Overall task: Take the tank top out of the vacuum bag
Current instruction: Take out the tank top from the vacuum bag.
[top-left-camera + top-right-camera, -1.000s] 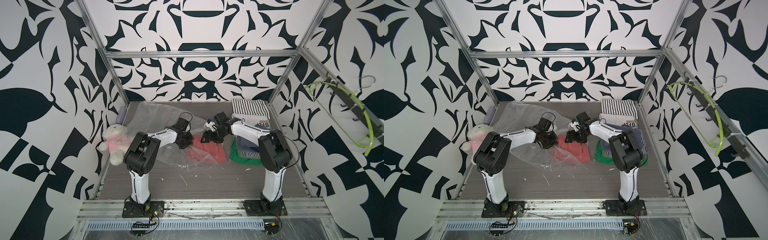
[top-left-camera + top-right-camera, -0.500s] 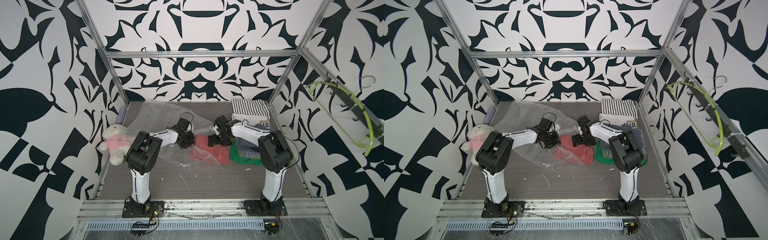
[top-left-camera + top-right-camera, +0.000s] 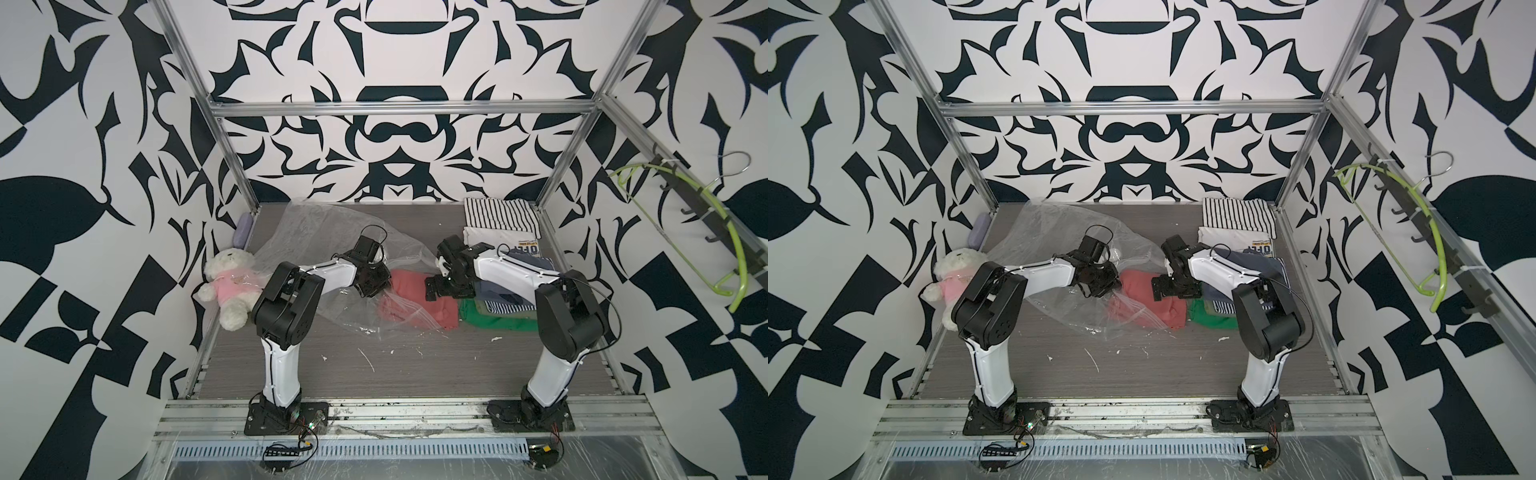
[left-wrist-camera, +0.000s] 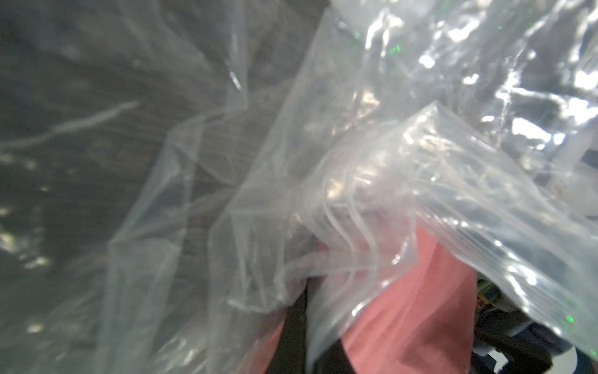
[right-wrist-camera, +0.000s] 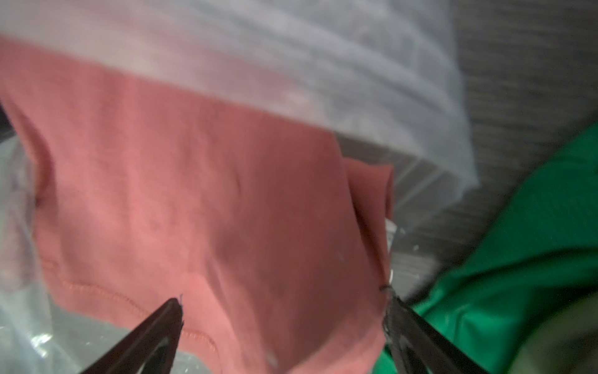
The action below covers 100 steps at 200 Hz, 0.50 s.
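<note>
The robot's right gripper is above flat cloth inside the tank top's edge (image 3: 414,284), so it should move over to the edge (image 3: 454,308) beside the green garment, pinch there and pull.
The coral tank top (image 3: 409,286) lies mid-table, its near part still under the clear vacuum bag (image 3: 320,232), whose zip edge (image 3: 409,313) crosses it. My left gripper (image 3: 376,286) is shut on the bag's crumpled edge (image 4: 339,226); one dark finger (image 4: 296,323) shows through the plastic beside the tank top (image 4: 407,307). My right gripper (image 3: 434,286) is open and sits low over the tank top (image 5: 194,194). The cloth lies between its fingertips (image 5: 171,311), unpinched; the midpoint is (image 5: 284,307). The bag's valve cap is hidden.
A green garment (image 3: 494,322) and folded clothes, striped ones (image 3: 500,214) among them, fill the right side next to the tank top. A plush bear (image 3: 230,282) lies at the left wall. A green hanger (image 3: 731,232) hangs on the right wall. White scraps (image 3: 368,359) dot the near floor.
My right gripper has moved sideways and slightly down over the tank top and opened wider. The left gripper has kept its hold, and the bag's back has puffed up.
</note>
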Tool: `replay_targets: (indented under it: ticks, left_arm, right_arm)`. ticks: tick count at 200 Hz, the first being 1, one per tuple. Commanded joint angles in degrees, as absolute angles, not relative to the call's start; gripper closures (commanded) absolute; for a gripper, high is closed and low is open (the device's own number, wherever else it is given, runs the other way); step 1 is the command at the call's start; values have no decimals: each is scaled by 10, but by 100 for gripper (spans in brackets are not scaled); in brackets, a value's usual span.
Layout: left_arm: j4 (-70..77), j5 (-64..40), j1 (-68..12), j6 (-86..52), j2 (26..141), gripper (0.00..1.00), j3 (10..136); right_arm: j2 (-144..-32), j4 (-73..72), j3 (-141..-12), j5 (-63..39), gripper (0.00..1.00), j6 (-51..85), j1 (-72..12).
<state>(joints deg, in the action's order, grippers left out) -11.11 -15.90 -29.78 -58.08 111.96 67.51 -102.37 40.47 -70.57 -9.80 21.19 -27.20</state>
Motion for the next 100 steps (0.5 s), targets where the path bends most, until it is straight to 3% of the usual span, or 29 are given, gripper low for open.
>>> replay_targets:
  ticks: [1, 61, 86, 100]
  left_arm:
    - [-176, -142, -303, -577, 1166, 100, 654]
    - [-175, -144, -303, -577, 1163, 100, 651]
    - [-174, -142, -303, -577, 1161, 100, 650]
    - [-173, -142, -303, -578, 1160, 100, 649]
  right_arm:
    - [-1015, 401, -688, -136, 1, 248, -270]
    - [-1028, 349, -678, -226, 4, 273, -270]
    - [-1020, 320, -683, -263, 21, 284, -271]
    - [-1019, 311, -687, -270, 36, 289, -271]
